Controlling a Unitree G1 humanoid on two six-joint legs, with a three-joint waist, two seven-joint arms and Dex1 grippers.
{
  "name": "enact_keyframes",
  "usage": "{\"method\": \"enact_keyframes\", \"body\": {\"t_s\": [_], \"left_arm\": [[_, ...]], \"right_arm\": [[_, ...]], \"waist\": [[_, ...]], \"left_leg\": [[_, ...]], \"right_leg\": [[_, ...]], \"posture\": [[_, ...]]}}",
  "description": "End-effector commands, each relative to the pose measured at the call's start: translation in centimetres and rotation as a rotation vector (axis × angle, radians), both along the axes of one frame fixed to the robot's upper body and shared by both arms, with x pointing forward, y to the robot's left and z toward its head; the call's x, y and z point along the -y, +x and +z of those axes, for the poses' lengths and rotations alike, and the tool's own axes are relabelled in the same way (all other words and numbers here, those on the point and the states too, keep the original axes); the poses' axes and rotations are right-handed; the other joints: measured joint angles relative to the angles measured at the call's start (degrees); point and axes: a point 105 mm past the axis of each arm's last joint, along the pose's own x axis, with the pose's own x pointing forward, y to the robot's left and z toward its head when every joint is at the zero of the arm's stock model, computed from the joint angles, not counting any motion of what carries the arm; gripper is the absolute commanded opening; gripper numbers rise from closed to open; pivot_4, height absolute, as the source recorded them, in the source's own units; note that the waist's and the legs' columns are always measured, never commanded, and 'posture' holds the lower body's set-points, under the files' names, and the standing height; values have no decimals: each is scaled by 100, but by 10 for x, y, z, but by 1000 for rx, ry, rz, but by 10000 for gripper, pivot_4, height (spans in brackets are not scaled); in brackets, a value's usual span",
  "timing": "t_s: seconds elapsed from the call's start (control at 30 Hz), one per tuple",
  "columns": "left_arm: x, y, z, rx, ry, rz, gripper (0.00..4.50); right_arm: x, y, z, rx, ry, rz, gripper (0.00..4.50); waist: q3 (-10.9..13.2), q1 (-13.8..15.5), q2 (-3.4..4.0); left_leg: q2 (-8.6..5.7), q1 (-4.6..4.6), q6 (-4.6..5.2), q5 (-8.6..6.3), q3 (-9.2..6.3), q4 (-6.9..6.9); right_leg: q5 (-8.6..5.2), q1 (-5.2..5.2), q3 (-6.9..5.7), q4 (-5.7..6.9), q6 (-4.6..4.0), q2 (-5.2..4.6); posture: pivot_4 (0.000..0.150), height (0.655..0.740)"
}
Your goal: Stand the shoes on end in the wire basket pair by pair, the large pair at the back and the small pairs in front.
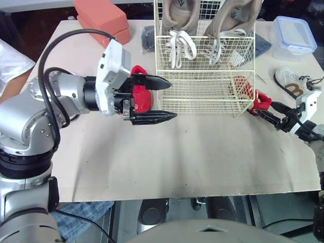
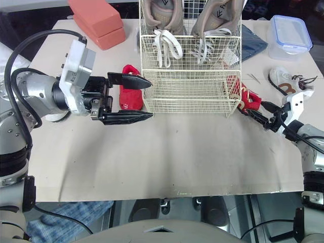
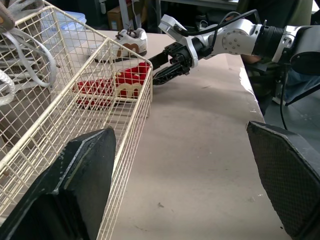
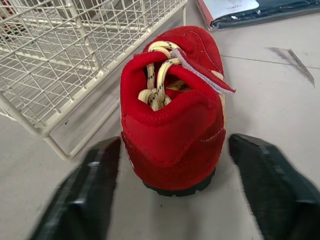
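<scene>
The small red shoe [image 1: 261,100] will lean back when I set it down on end, because the basket's front section [image 1: 201,87] has plenty of room and a higher rail behind.
Two large beige shoes [image 1: 179,20] stand on end at the back of the cream wire basket [image 1: 202,91]. A small red shoe [image 1: 251,96] lies on the table against the basket's right front corner. My right gripper [image 1: 259,107] is open, with one finger [image 4: 92,187] on each side of that shoe's heel. A second red shoe [image 1: 142,96] lies left of the basket. My left gripper [image 1: 171,99] is open over it, tips pointing at the basket's left wall. A small white shoe [image 1: 291,83] lies at the far right.
A clear box with a blue lid [image 1: 293,35] stands at the back right beside a dark folded cloth [image 1: 262,44]. A salmon box [image 1: 101,17] and a dark object [image 1: 148,38] sit at the back left. The table's [image 1: 177,162] near half is bare.
</scene>
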Motion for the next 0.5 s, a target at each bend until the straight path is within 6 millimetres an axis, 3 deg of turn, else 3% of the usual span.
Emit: {"method": "enact_keyframes", "body": {"t_s": [0.03, 0.17, 0.33, 0.5], "left_arm": [[5, -7, 8, 45, -6, -32, 45000], [7, -6, 5, 45, 2, -41, 45000], [11, -6, 7, 43, -3, -59, 45000], [10, -5, 9, 38, -9, -65, 45000]], "right_arm": [[-2, 1, 12, 57, -5, 17, 15466], [-1, -1, 18, 97, -1, -2, 258], [20, -7, 37, 212, -25, -122, 258], [35, -26, 93, 519, 11, -232, 258]], "waist": [[0, 0, 0], [0, 0, 0], [3, 5, 4], [6, 4, 11]], "left_leg": [[0, 0, 0, 0, 1, 0], [0, 0, 0, 0, 1, 0], [-1, -1, 0, 0, 1, -1], [-1, 0, 0, 0, 2, -1]], "right_leg": [[0, 0, 1, 0, 0, -1], [0, 0, 1, 0, 0, -1], [0, -1, 1, 0, 1, -2], [-6, -1, 3, 0, 10, -2]], "posture": [[1500, 6860], [1500, 6860], [1500, 6860], [1500, 6860]]}}
